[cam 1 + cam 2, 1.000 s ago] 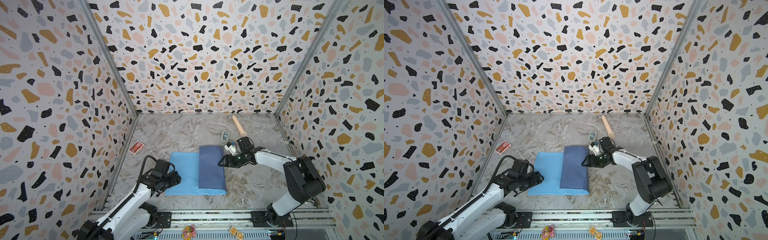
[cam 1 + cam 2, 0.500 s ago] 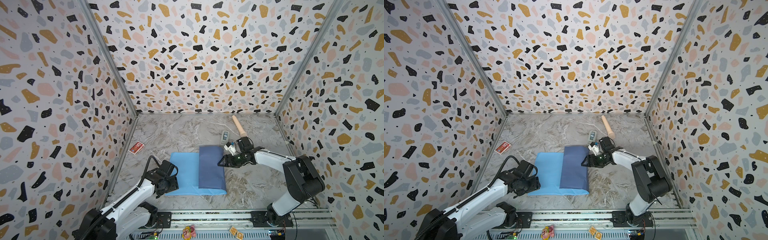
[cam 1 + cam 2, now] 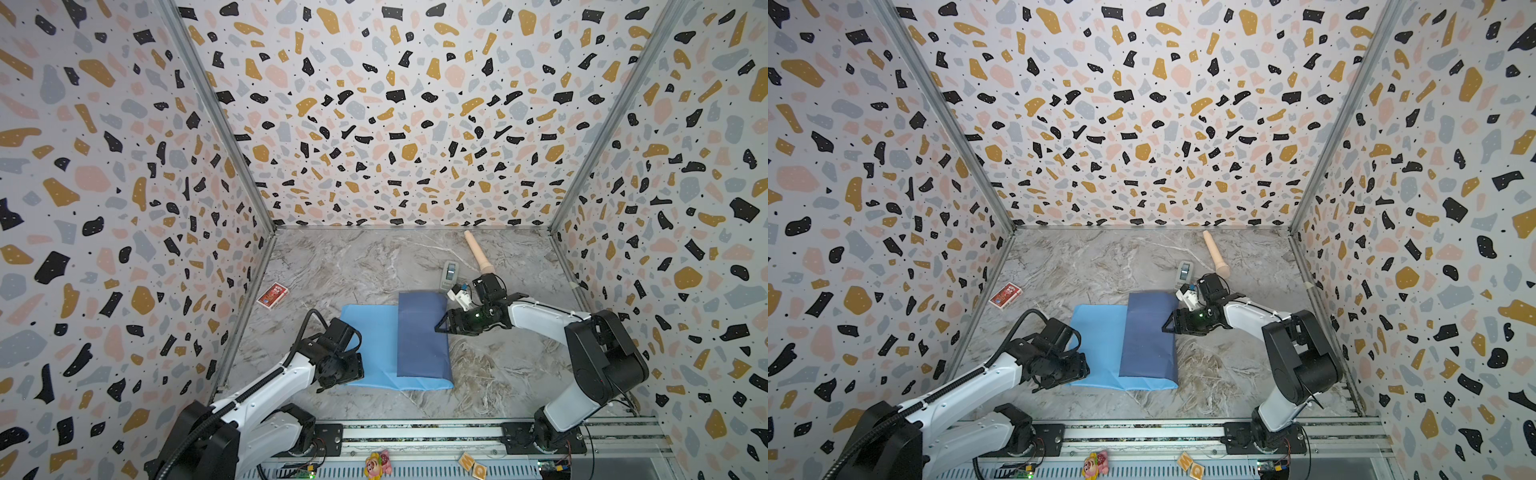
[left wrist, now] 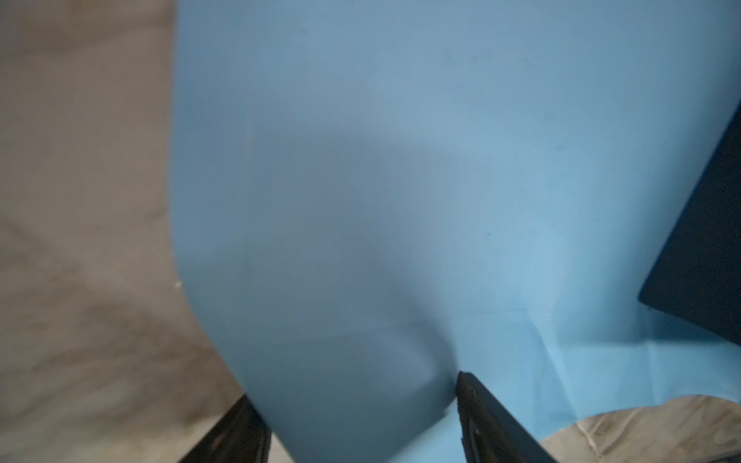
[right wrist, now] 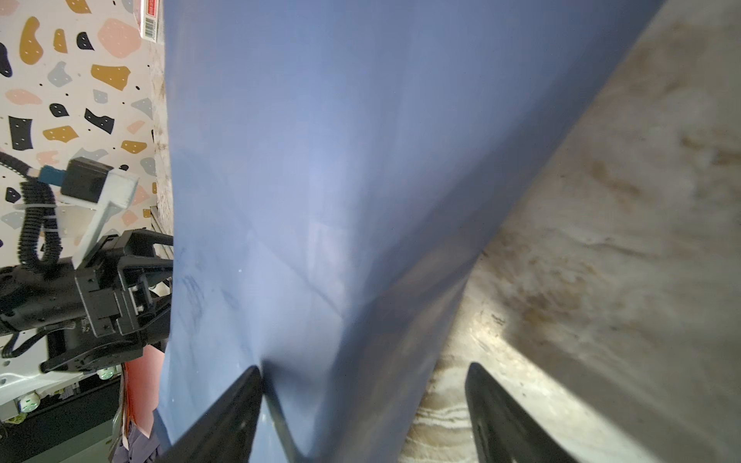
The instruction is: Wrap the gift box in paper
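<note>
My left gripper has its open fingers on both sides of the light blue paper's loose edge (image 4: 210, 328), so it should keep moving along that edge until it reaches the edge's middle (image 4: 174, 185) and closes.
The paper (image 3: 374, 345) lies on the marble floor, light blue on the left. Its darker flap (image 3: 422, 332) is folded over from the right, and the gift box is hidden under it. My left gripper (image 3: 356, 369) is low at the sheet's near left corner. In the left wrist view it (image 4: 353, 387) is open, and the paper (image 4: 401, 180) bulges up between the fingers. A very dark shape (image 4: 705, 248) sits beyond; I cannot tell whether it is box or flap. My right gripper (image 3: 440, 326) is open and straddles the flap's right folded edge (image 5: 361, 280).
A red card pack (image 3: 272, 296) lies near the left wall. A grey tape dispenser (image 3: 450, 272) and a beige wooden handle (image 3: 478, 257) lie behind the right arm. Patterned walls close three sides. The metal rail (image 3: 415, 432) runs along the front.
My left arm has swung toward the front and lowered onto the sheet's near left corner. The right arm and the folded flap have stayed put.
</note>
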You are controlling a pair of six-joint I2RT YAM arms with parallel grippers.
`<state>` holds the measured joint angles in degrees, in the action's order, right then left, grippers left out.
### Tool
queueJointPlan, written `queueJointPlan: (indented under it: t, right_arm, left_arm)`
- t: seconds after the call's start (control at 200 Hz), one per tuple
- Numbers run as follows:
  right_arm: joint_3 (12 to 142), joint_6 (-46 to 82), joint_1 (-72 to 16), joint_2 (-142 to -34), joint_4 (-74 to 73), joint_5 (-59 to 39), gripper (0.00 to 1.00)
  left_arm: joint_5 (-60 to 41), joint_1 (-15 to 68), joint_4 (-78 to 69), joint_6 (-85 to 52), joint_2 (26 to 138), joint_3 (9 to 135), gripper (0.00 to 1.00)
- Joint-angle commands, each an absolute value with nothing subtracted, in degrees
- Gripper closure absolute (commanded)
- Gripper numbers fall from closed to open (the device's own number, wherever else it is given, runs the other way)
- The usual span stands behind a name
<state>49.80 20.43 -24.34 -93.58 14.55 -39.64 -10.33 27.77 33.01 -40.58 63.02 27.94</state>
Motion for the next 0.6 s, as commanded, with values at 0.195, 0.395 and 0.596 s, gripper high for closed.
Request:
queueJointPlan:
  t: [0.195,0.395,0.596]
  right_arm:
    - [48.87,19.2,-26.02,-97.21,18.74,-32.08,0.22]
    - [48.92,19.18,-25.99,-97.48,18.72,-31.99,0.22]
    - [49.02,19.31,-26.06,-97.86,18.56,-31.99,0.22]
  left_arm:
    - [-18.2,20.37,20.68,-30.56,69.23,32.93,0.28]
    - [-19.72,15.58,20.61,-25.67,73.25,36.88,0.27]
    - [-20.18,12.41,20.47,-22.5,77.01,40.53,0.27]
